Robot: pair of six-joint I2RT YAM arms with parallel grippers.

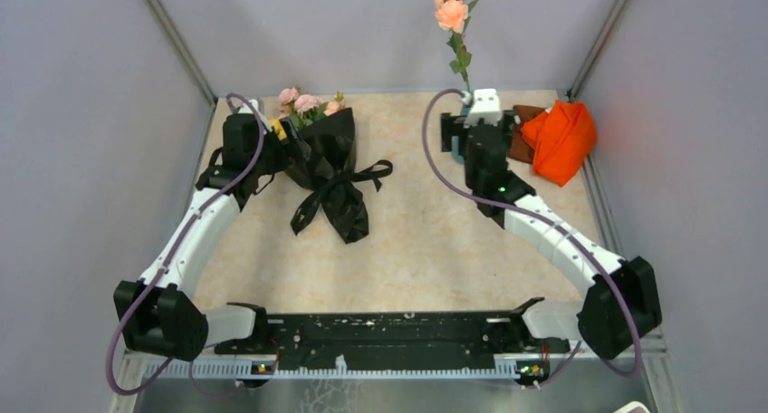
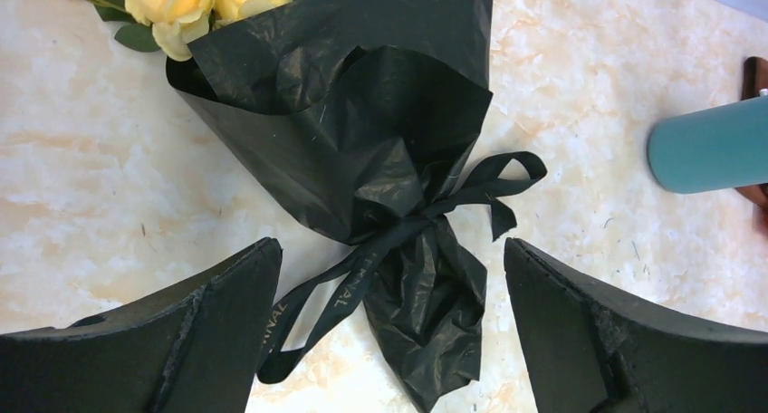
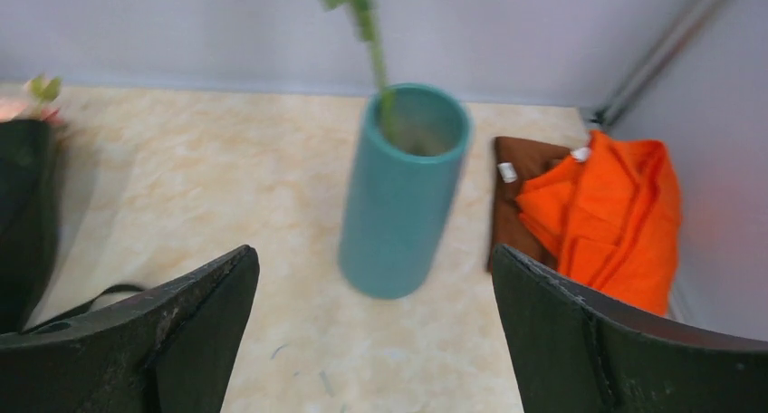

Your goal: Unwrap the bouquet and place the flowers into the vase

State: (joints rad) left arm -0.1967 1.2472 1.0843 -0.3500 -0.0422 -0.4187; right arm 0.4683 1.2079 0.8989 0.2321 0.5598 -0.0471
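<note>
The black ribbon's short tail (image 1: pixel 378 185) lies clear of the wrap, so the robot's right gripper should go on toward that tail (image 2: pixel 504 220) until its open fingers are on both sides of it.
The bouquet (image 1: pixel 328 164) lies on the table at the back left, its glossy black wrap (image 2: pixel 362 114) tied with a black ribbon (image 2: pixel 398 232). Pink flowers (image 1: pixel 303 103) and yellow flowers (image 2: pixel 181 1) stick out of its far end. My left gripper (image 2: pixel 389 243) hangs open just above the ribbon knot and the wrap's tail, touching nothing. The teal vase (image 3: pixel 403 196) stands upright at the back right and holds a tall peach rose (image 1: pixel 451 13). My right gripper (image 3: pixel 373 248) is open just in front of the vase, apart from it.
An orange cloth (image 3: pixel 625 214) lies on a brown piece (image 3: pixel 518 191) right of the vase, against the right wall. Grey walls close in the table on three sides. The vase (image 2: pixel 711 146) also shows at the right edge of the left wrist view.
</note>
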